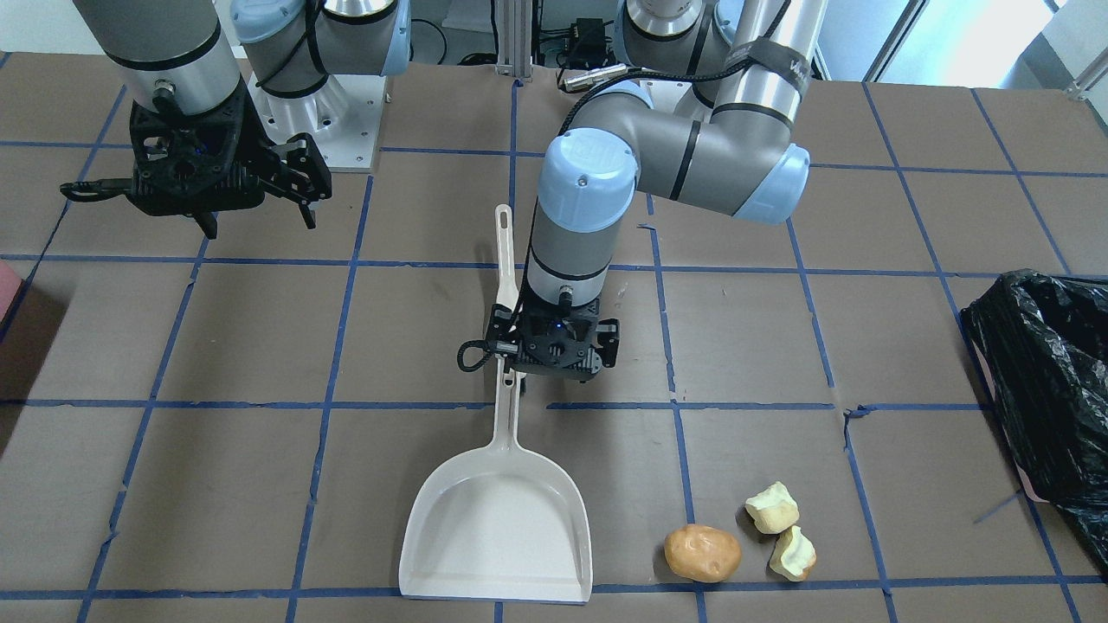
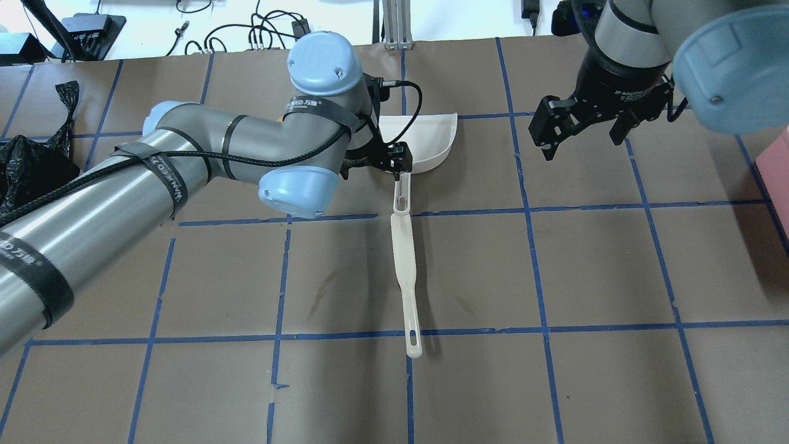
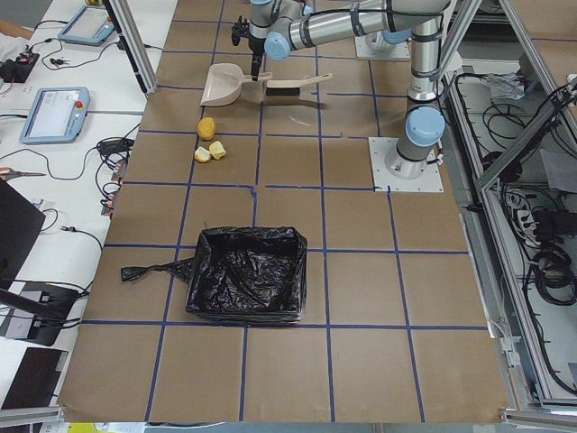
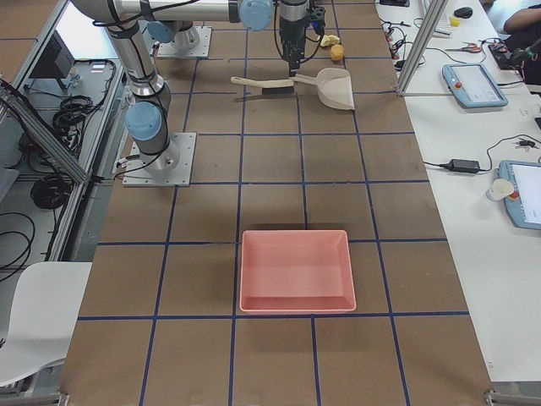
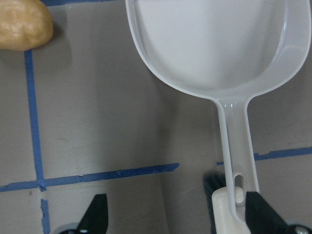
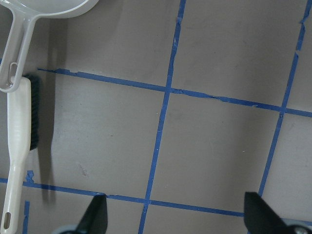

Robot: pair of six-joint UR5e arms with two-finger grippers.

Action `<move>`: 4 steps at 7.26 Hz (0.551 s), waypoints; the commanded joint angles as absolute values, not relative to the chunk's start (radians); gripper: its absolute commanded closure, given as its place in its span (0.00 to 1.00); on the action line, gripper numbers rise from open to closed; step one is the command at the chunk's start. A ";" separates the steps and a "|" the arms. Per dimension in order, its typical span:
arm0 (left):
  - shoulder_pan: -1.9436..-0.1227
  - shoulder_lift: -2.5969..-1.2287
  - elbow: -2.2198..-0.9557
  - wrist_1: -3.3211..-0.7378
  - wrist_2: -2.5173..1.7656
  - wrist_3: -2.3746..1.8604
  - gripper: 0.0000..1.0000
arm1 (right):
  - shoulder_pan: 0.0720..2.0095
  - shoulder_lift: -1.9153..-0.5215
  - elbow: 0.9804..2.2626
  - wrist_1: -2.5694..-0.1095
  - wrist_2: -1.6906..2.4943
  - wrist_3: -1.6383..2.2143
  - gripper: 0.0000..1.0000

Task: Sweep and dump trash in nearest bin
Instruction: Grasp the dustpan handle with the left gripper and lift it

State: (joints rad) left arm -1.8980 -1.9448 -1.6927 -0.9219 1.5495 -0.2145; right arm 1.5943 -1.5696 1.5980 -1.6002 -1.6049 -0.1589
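Observation:
My gripper will tip the white dustpan (image 1: 498, 514), and the trash will slide out easily, because the dustpan has a smooth bottom and open front edge (image 1: 495, 597).
The trash lies near the table's far edge: an orange-brown potato-like lump (image 1: 703, 554) and two pale chunks (image 1: 772, 508) (image 1: 794, 554). The potato lump also shows in the left wrist view (image 5: 22, 24). A white dustpan (image 1: 498, 536) lies beside them, its handle overlapping a white brush (image 2: 407, 277). My left gripper (image 1: 554, 350) hovers open over the dustpan handle (image 5: 236, 141), holding nothing. My right gripper (image 2: 582, 145) is open and empty, apart from both tools. The black-bag bin (image 1: 1047, 389) stands on my left side.
A pink tray (image 4: 296, 271) stands at my right end of the table and shows at the overhead view's edge (image 2: 773, 160). Blue tape lines grid the brown table (image 2: 493, 382). The arm bases (image 1: 320, 112) stand at the near side.

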 commanded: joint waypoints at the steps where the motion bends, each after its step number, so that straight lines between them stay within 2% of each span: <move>1: -1.969 -1.976 -1.703 -0.855 1.558 -0.260 0.00 | 1.595 -1.565 1.594 -1.600 -1.608 -0.166 0.00; 4: -1.976 -2.025 -1.694 -0.845 1.584 -0.264 0.02 | 1.595 -1.557 1.589 -1.600 -1.606 -0.172 0.00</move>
State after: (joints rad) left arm -1.9722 -2.0035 -1.6985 -0.8508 1.5664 -0.2610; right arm 1.5949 -1.5649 1.5915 -1.5993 -1.6072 -0.1687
